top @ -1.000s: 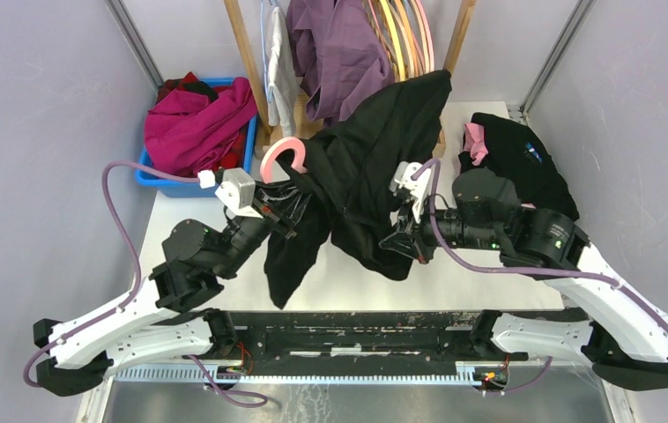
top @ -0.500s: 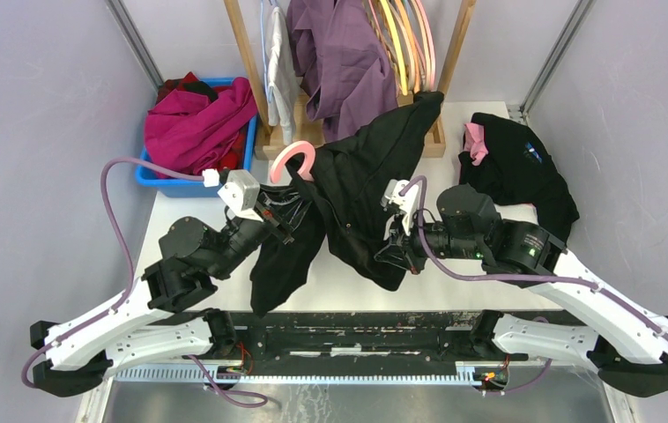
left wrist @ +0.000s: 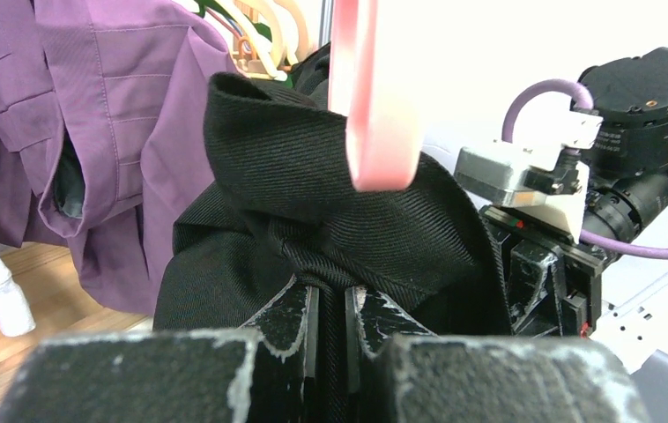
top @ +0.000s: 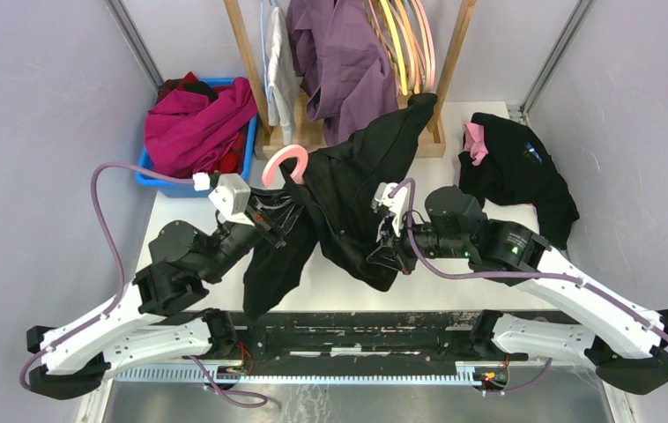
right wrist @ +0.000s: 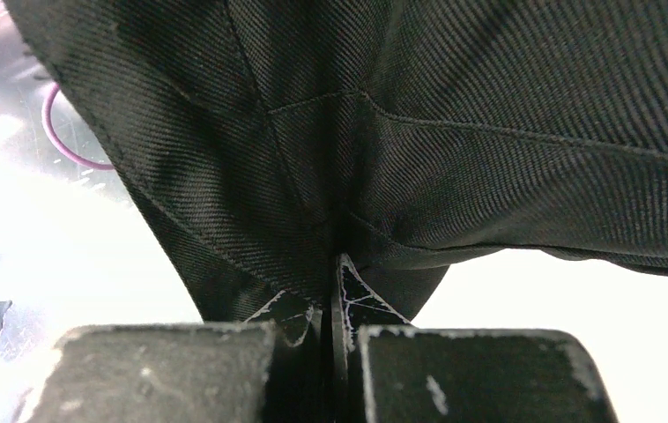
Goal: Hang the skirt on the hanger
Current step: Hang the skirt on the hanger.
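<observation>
My right gripper is holding the skirt's lower edge (top: 378, 277), far from the pink hook, so it should let go and take the skirt (top: 308, 186) under the hook from my left gripper.
A black skirt (top: 357, 189) hangs in the air between both arms, draped over a pink hanger (top: 279, 162) whose hook sticks up at its left. Most of the hanger is hidden under the cloth. My left gripper (top: 270, 216) is shut on a fold of the skirt just below the hook; in the left wrist view the black cloth (left wrist: 330, 220) is pinched between the jaws, with the pink hook (left wrist: 367, 97) above. My right gripper (top: 382, 254) is shut on the skirt's lower edge (right wrist: 339, 203). The skirt's top corner reaches the wooden rack.
A wooden rack (top: 247, 62) at the back holds purple clothes (top: 339, 53) and several hangers. A blue bin (top: 156, 181) of red clothes stands back left. A black garment pile (top: 520, 163) with a pink bit lies at the right.
My right arm has moved left with the skirt. The hanger hook has stayed about where it was, and the right gripper has drawn in toward the centre.
</observation>
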